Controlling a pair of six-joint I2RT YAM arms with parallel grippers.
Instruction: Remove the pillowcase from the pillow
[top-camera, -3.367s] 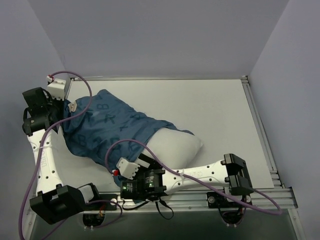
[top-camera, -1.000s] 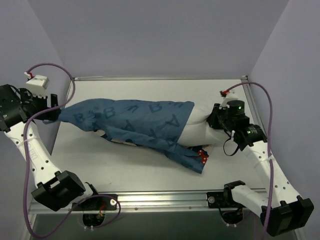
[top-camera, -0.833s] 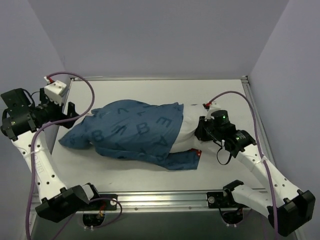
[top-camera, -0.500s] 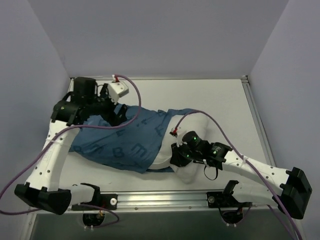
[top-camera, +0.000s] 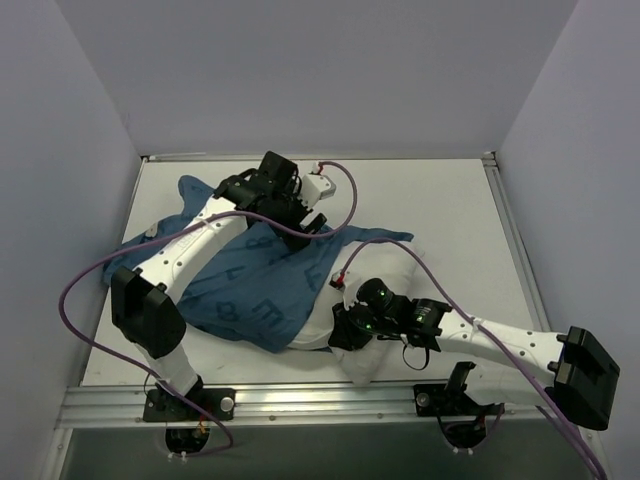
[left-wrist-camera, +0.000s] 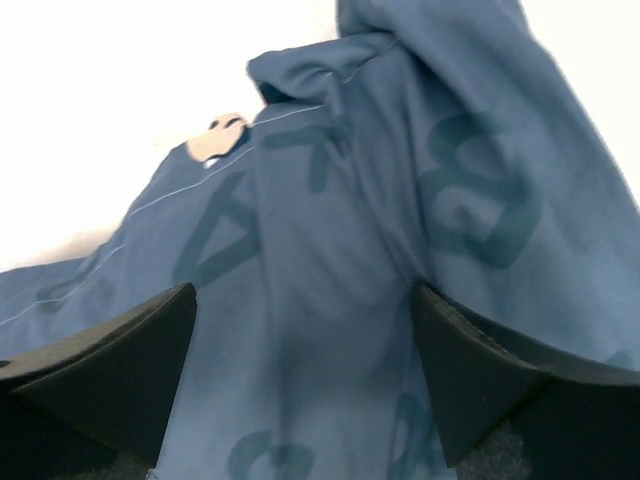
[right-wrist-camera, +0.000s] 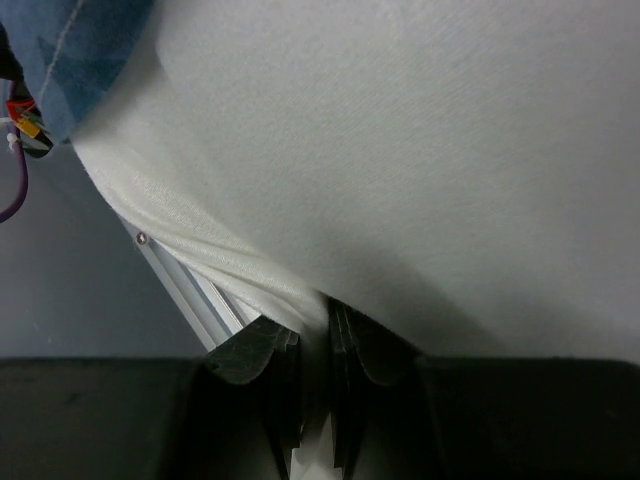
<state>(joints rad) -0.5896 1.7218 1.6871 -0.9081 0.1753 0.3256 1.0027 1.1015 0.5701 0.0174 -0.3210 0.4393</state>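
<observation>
The pillow's far edge (top-camera: 384, 236) is covered by the pillowcase, so next the left gripper pinches the pillowcase (left-wrist-camera: 340, 285) while the right gripper moves from the pillow's near end to that edge.
The blue pillowcase (top-camera: 250, 290) with darker letters lies crumpled across the left and middle of the table. The white pillow (top-camera: 362, 365) sticks out of it at the near edge. My left gripper (top-camera: 305, 222) hovers over the pillowcase's far part. In the left wrist view it (left-wrist-camera: 300, 380) is open, with blue pillowcase (left-wrist-camera: 330, 220) fabric below and between the fingers (left-wrist-camera: 500, 370). My right gripper (top-camera: 340, 330) holds the pillow's exposed end. The right wrist view shows it (right-wrist-camera: 315, 345) shut on a fold of white pillow (right-wrist-camera: 420, 150), with a bit of pillowcase (right-wrist-camera: 80, 50) at top left.
The white table (top-camera: 450, 220) is bounded by grey walls at the back and both sides. An aluminium rail (top-camera: 300, 400) runs along the near edge, right beside the pillow; the same rail (right-wrist-camera: 190, 290) shows in the right wrist view. Purple cables loop over both arms.
My left arm has swung in from the far left to above the pillowcase's middle. My right gripper has brought the pillow's exposed end from the right side back to the near edge.
</observation>
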